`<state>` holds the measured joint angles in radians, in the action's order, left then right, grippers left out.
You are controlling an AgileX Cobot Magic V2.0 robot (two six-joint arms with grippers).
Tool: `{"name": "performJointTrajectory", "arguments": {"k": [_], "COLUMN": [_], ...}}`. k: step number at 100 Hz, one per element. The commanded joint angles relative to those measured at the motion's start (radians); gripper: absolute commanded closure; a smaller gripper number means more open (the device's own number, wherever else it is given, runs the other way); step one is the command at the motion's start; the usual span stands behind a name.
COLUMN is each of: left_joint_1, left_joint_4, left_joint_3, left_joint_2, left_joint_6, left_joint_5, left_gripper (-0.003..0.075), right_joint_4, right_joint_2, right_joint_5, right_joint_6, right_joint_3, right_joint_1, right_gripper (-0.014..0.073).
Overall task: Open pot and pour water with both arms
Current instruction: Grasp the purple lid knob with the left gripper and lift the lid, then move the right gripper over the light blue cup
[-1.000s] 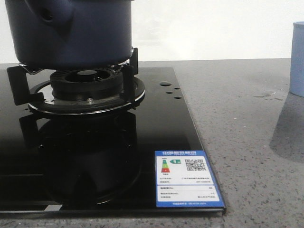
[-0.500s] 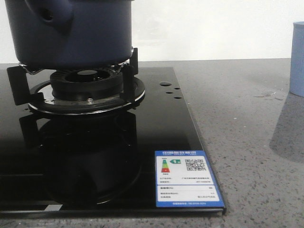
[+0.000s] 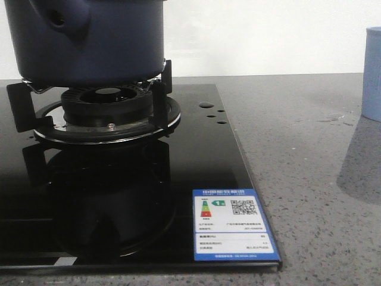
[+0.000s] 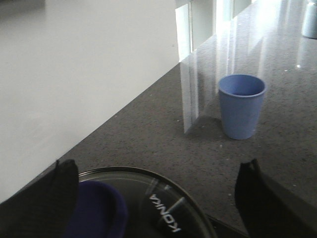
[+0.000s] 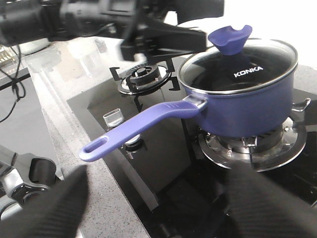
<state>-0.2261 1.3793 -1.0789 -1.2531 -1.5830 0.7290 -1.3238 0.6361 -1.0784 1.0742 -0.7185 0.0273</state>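
The pot should stay on the burner and the glass lid (image 4: 146, 191) should come off in one piece when the robot lifts the blue knob, because the knob is fixed to the lid and the lid only rests on the pot.
The dark blue pot (image 3: 89, 42) sits on the stove's burner (image 3: 107, 110). In the right wrist view the pot (image 5: 237, 109) wears a glass lid (image 5: 237, 64) with a blue knob (image 5: 229, 39), and its long handle (image 5: 133, 126) points toward my right gripper. My left gripper (image 4: 156, 198) is open just over the lid (image 4: 163, 208), with the knob (image 4: 96, 210) still ahead of the fingertips, close to one of them. My right gripper (image 5: 156, 208) is open and empty, short of the handle's end. Neither gripper shows in the front view.
A pale blue cup (image 4: 241, 106) stands on the grey counter beyond the pot, at the right edge of the front view (image 3: 373, 74). The black glass hob (image 3: 196, 155) carries a blue label (image 3: 234, 225). A second burner (image 5: 143, 77) and a control knob (image 5: 115, 119) lie near the handle.
The front view has shifted very slightly left. The pot stays on the burner and the cup has not moved.
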Motion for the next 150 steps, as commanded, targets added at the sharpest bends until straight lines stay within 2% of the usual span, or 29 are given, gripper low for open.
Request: {"name": "performJointTrajectory", "arguments": {"k": [1,17,32,44,67,84,99,124,138,150], "left_joint_1": [-0.006,-0.006,0.017,0.057,0.099,0.067,0.05,0.046,0.046,0.046], "left_joint_4": [0.048,0.045,0.051,0.118,0.155,0.148,0.146,0.146,0.146,0.155], "left_joint_3": [-0.046,-0.063,-0.082,-0.097,-0.11,-0.11,-0.11,-0.11,-0.11,-0.11], "left_joint_2": [-0.007,-0.069,-0.127,-0.169,-0.229,-0.232,-0.27,-0.288,-0.288,-0.272], "left_joint_6": [-0.005,-0.008,-0.029,-0.029,-0.032,-0.077,-0.077,-0.081,-0.081,-0.081], "left_joint_5": [-0.069,-0.157,-0.162,-0.162,-0.084,-0.067,0.021,0.057,0.114,0.136], "left_gripper": [0.0118,0.0118,0.0118,0.0118,0.0118,0.0118,0.0129,0.0219,0.0315,0.0398], "right_joint_4": [-0.072,-0.072,-0.072,-0.072,-0.072,-0.072,-0.072,-0.072,-0.072,-0.072], "right_joint_2": [0.01,0.01,0.01,0.01,0.01,0.01,0.01,0.01,0.01,0.01], "right_joint_5": [0.017,0.013,0.013,0.017,0.019,0.036,0.038,0.036,0.038,0.05], "right_joint_6": [0.018,0.018,0.018,0.018,0.018,0.018,0.018,0.018,0.018,0.018], "right_joint_3": [-0.032,-0.032,-0.032,-0.032,-0.032,-0.032,-0.032,-0.032,-0.032,-0.032], "right_joint_1": [-0.001,-0.001,-0.001,-0.001,-0.001,-0.024,-0.028,-0.028,-0.028,-0.028], "right_gripper": [-0.0007,-0.0008,-0.0008,-0.0008,-0.0008,-0.0008,-0.0008,-0.0007,-0.0003,0.0045]}}
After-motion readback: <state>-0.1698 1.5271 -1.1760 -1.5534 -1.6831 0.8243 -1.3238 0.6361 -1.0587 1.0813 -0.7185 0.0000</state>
